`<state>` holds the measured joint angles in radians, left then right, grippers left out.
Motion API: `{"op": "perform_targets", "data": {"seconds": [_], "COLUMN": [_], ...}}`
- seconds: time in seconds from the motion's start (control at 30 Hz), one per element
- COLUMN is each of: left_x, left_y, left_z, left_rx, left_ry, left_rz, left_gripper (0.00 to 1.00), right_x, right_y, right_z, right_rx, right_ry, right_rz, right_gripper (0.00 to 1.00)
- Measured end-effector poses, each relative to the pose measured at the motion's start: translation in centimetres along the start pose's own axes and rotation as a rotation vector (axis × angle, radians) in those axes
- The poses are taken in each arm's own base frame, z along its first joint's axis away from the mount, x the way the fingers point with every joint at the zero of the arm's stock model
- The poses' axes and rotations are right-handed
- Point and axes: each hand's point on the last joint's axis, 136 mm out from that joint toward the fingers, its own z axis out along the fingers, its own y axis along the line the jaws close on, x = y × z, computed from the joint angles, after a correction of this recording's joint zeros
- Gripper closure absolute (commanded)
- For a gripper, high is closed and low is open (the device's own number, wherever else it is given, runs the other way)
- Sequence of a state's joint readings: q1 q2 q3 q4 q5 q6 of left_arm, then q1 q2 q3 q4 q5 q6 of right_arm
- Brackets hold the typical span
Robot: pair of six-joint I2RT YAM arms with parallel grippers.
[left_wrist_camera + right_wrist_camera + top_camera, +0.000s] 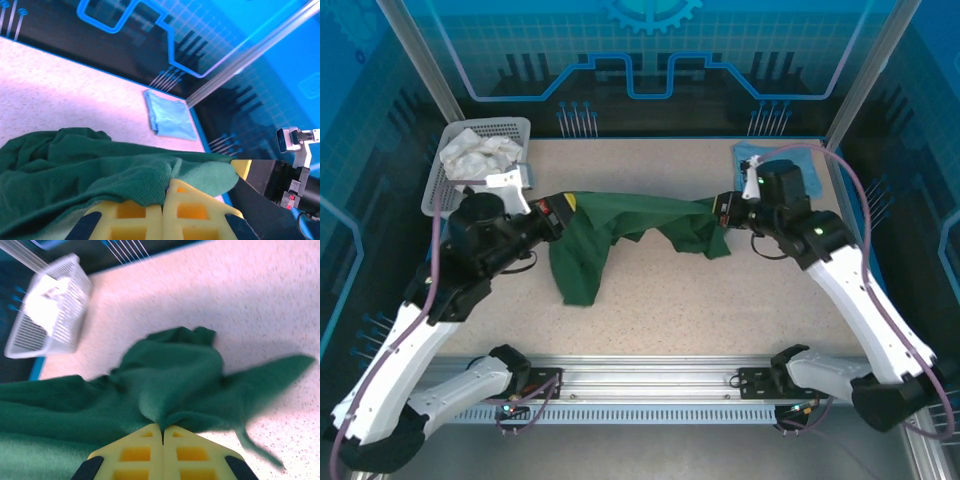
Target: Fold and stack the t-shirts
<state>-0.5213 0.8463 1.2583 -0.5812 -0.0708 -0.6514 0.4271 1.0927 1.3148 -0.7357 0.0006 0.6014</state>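
My grippers have the green t-shirt's lower part [692, 238] hanging bunched below them, so next my left gripper puts the t-shirt down and pulls its near corner flat before folding.
A dark green t-shirt [620, 232] hangs stretched between my two grippers above the middle of the table, with its bunched lower part drooping down to the tabletop. My left gripper [560, 212] is shut on the shirt's left end; its yellow fingers [165, 200] pinch the green t-shirt [100, 165]. On the shirt's right end my right gripper [722, 208] is shut, its fingers [162, 437] pressed together on a fold of the green t-shirt [170, 375]. A folded light blue t-shirt [752, 155] lies flat at the back right corner; the left wrist view has the same light blue t-shirt [170, 117].
A white mesh basket [450, 170] with a crumpled white cloth [480, 152] in it stands at the back left corner; the same basket [47, 315] is at the upper left of the right wrist view. Blue enclosure walls and metal posts ring the table [650, 310].
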Motion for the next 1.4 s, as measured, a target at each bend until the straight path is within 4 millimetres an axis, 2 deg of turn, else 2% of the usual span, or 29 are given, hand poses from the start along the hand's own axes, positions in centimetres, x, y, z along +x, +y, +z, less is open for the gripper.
{"op": "perform_targets", "data": {"seconds": [0.13, 0.27, 0.37, 0.47, 0.53, 0.6, 0.63, 0.7, 0.77, 0.8, 0.83, 0.87, 0.9, 0.93, 0.97, 1.03, 1.07, 1.13, 1.2, 1.23, 1.3, 1.33, 1.4], "left_x": [-0.7, -2.5, -4.0, -5.2, -6.0, -6.9, -7.4, -8.9, -10.7, -11.5, -12.2, -12.7, -13.3, -14.0, -14.6, -14.2, -13.1, -10.1, -6.1, -3.7, 0.5, 2.3, 4.6], "left_y": [-2.4, -5.8, -7.7, -8.3, -8.0, -7.0, -6.1, -3.3, 0.4, 2.4, 4.5, 6.6, 8.2, 10.0, 11.7, 14.5, 16.1, 18.4, 20.1, 21.0, 22.2, 22.6, 23.0], "left_z": [-1.9, -4.2, -5.4, -5.2, -4.0, -1.6, 0.0, 3.9, 8.6, 11.1, 13.9, 16.6, 18.9, 21.3, 23.5, 25.9, 26.2, 25.8, 24.1, 22.5, 19.0, 17.3, 14.7], "left_rx": [0.081, 0.184, 0.237, 0.228, 0.179, 0.107, 0.058, -0.054, -0.173, -0.228, -0.289, -0.351, -0.400, -0.459, -0.505, -0.574, -0.619, -0.686, -0.723, -0.740, -0.758, -0.760, -0.755], "left_ry": [0.027, 0.015, -0.013, -0.033, -0.047, -0.052, -0.052, -0.046, -0.037, -0.030, -0.020, -0.007, -0.004, -0.005, -0.011, 0.008, 0.050, 0.150, 0.246, 0.296, 0.356, 0.371, 0.373], "left_rz": [0.002, 0.010, 0.023, 0.050, 0.070, 0.079, 0.075, 0.050, 0.013, -0.001, -0.009, -0.010, 0.001, 0.009, 0.022, 0.028, 0.032, 0.037, 0.027, 0.014, -0.020, -0.041, -0.087], "left_gripper": [1.00, 1.00, 1.00, 1.00, 1.00, 1.00, 1.00, 1.00, 0.98, 0.89, 0.89, 0.85, 0.63, 0.29, 0.22, 0.17, 0.18, 0.20, 0.17, 0.16, 0.16, 0.17, 0.17], "right_x": [-1.9, -4.0, -5.3, -6.3, -6.9, -7.3, -7.6, -8.2, -8.7, -9.1, -9.7, -10.6, -11.8, -13.4, -15.0, -16.6, -16.4, -14.6, -12.5, -11.2, -7.0, -4.1, 2.0], "right_y": [1.8, 4.2, 5.4, 5.9, 5.7, 5.1, 4.4, 2.9, 0.6, -0.2, -1.2, -2.2, -2.9, -3.9, -5.0, -7.5, -9.0, -10.9, -11.1, -10.4, -8.2, -6.5, -2.9], "right_z": [-5.5, -10.3, -12.0, -11.3, -9.3, -6.3, -4.2, -0.2, 4.8, 6.9, 9.4, 11.7, 13.6, 15.7, 17.4, 19.6, 20.1, 19.7, 19.0, 18.5, 17.6, 17.1, 15.8], "right_rx": [-0.064, -0.131, -0.159, -0.139, -0.102, -0.056, -0.019, 0.044, 0.113, 0.133, 0.150, 0.162, 0.167, 0.176, 0.182, 0.205, 0.231, 0.301, 0.364, 0.396, 0.456, 0.459, 0.402], "right_ry": [-0.122, -0.222, -0.268, -0.269, -0.242, -0.190, -0.151, -0.084, 0.001, 0.033, 0.064, 0.094, 0.108, 0.104, 0.091, 0.082, 0.097, 0.170, 0.243, 0.288, 0.403, 0.455, 0.525], "right_rz": [-0.029, -0.073, -0.107, -0.133, -0.141, -0.139, -0.129, -0.106, -0.072, -0.057, -0.036, -0.007, 0.018, 0.044, 0.067, 0.101, 0.112, 0.116, 0.087, 0.053, -0.049, -0.121, -0.226], "right_gripper": [1.00, 1.00, 1.00, 1.00, 1.00, 1.00, 0.98, 0.97, 0.97, 0.95, 0.91, 0.74, 0.52, 0.42, 0.36, 0.29, 0.28, 0.30, 0.31, 0.29, 0.12, 0.08, 0.09]}}
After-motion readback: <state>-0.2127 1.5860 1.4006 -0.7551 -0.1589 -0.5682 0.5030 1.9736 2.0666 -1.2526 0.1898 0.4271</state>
